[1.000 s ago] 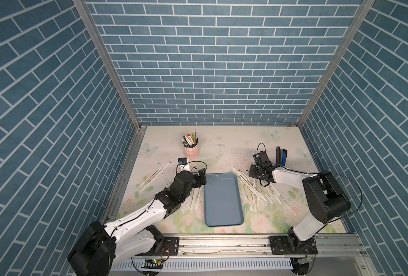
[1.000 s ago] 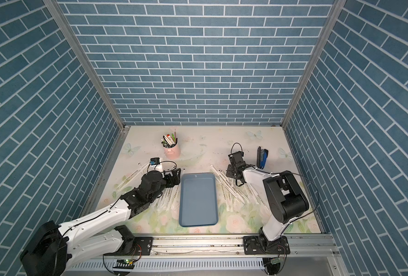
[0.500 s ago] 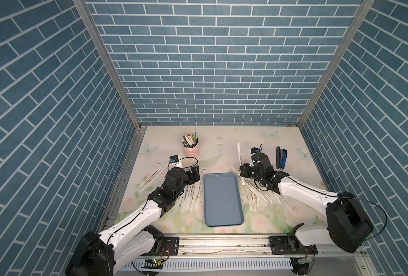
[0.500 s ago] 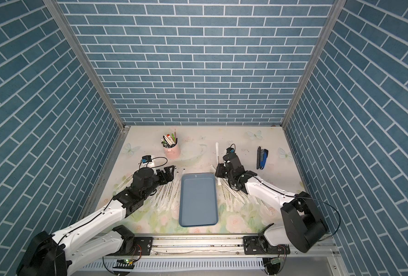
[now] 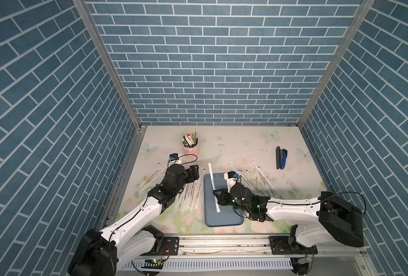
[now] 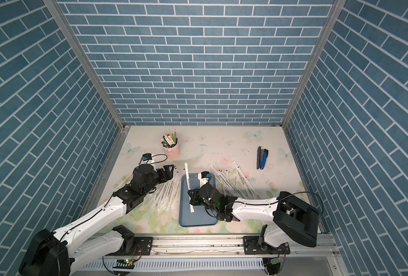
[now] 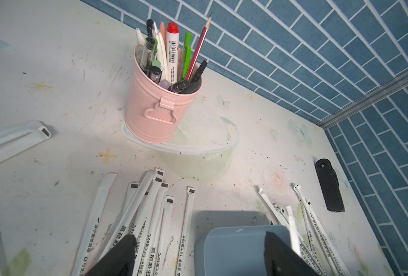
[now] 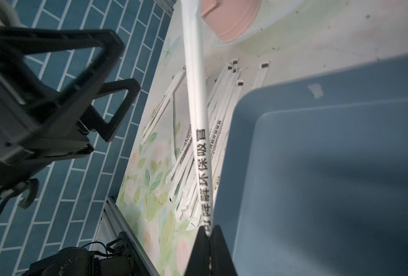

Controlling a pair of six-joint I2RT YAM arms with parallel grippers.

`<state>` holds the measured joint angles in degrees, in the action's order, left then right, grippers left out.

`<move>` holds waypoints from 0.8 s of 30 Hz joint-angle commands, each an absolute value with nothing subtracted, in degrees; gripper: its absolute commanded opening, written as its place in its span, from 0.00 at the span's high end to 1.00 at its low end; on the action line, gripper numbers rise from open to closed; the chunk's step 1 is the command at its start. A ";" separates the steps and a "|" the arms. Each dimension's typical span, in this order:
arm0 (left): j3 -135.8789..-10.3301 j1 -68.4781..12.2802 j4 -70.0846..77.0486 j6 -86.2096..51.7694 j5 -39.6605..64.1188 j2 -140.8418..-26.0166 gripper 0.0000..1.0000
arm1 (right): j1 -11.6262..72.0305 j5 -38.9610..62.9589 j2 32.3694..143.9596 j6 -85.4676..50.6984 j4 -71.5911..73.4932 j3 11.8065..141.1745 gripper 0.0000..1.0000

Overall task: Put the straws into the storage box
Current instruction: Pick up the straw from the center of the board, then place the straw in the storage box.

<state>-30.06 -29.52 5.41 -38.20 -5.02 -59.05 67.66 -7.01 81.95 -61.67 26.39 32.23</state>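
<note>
My right gripper should keep going down beside the storage box's long side [image 5: 206,202], since the straw [image 5: 212,175] is lined up along that side, and then let go of the straw inside.
The storage box [image 5: 224,215] [image 6: 198,216] is a shallow blue tray in the middle of the table. My right gripper [image 5: 219,196] [image 6: 192,197] [image 8: 207,230] hovers over its left part, shut on one white-wrapped straw [image 5: 211,176] [image 6: 187,176] [image 8: 198,114] that runs along the tray's length. Several straws [image 5: 191,193] [image 7: 150,215] [image 8: 186,165] lie left of the tray, and another fan of straws [image 5: 258,181] lies to its right. My left gripper [image 5: 194,173] [image 6: 168,170] [image 7: 199,251] is open above the left pile by the tray's far left corner [image 7: 234,251], holding nothing.
A pink cup [image 5: 191,149] [image 7: 157,107] full of pens stands behind the left pile. A blue-and-black stapler [image 5: 281,159] [image 7: 329,186] lies at the back right. Tiled walls close in three sides, and a metal rail runs along the front edge.
My right arm lifted a straw from the right pile and carried it left and forward over the tray. The left gripper drew back slightly and stays open over the left pile.
</note>
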 commanded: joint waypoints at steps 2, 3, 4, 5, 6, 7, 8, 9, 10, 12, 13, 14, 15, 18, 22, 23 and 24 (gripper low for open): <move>-31.05 -29.18 6.83 -38.76 -2.22 -59.51 0.14 | 70.50 -9.10 84.28 -71.59 30.32 31.17 1.00; -31.03 -29.18 6.94 -38.92 -1.80 -59.62 0.14 | 70.96 -8.89 85.12 -72.45 30.15 31.42 1.00; -31.03 -29.18 6.94 -38.90 -1.46 -59.75 0.14 | 71.26 -8.67 85.99 -73.15 30.19 31.77 1.00; -30.88 -29.18 7.01 -39.10 -1.04 -59.76 0.14 | 71.35 -8.34 86.82 -73.58 30.32 32.09 1.00; -30.77 -29.18 7.03 -39.26 -0.74 -59.61 0.14 | 71.54 -8.38 87.67 -74.58 29.42 32.65 1.00; -30.48 -29.18 7.03 -39.41 -0.52 -59.27 0.14 | 71.80 -8.51 88.47 -75.47 28.53 33.16 1.00; -30.25 -29.19 7.03 -39.61 -0.40 -58.97 0.14 | 71.98 -8.20 89.27 -76.23 28.18 33.46 1.00; -29.94 -29.20 7.03 -39.87 -0.27 -58.61 0.14 | 72.04 -7.56 90.36 -77.26 28.40 33.65 1.00; -29.65 -29.22 7.03 -39.91 -0.06 -58.40 0.14 | 72.07 -6.66 91.47 -77.85 28.60 34.02 1.00; -29.44 -29.18 6.95 -40.17 0.26 -57.96 0.14 | 72.09 -5.79 93.27 -78.72 28.52 34.73 1.00; -29.49 -29.18 6.94 -40.20 0.35 -57.70 0.14 | 72.08 -5.98 94.05 -78.99 28.48 35.10 1.00; -28.12 -29.18 6.90 -40.25 0.35 -57.43 0.14 | 72.12 -6.31 94.57 -79.06 28.42 35.56 1.00; -27.58 -29.18 6.94 -40.34 0.35 -57.02 0.14 | 72.14 -6.37 95.29 -79.31 26.86 36.69 1.00; -26.81 -29.18 6.69 -40.52 0.09 -56.08 0.14 | 72.56 -6.52 97.01 -79.86 22.75 39.29 1.00; -26.89 -29.22 6.52 -40.45 0.09 -55.51 0.15 | 72.53 -5.64 99.09 -80.20 18.76 42.10 1.00; -26.89 -29.19 6.38 -40.37 0.01 -55.41 0.14 | 72.55 -5.75 99.35 -80.45 18.07 42.37 1.00; -26.89 -29.18 6.17 -40.26 -0.19 -55.22 0.14 | 72.54 -5.88 99.47 -80.91 17.13 42.62 1.00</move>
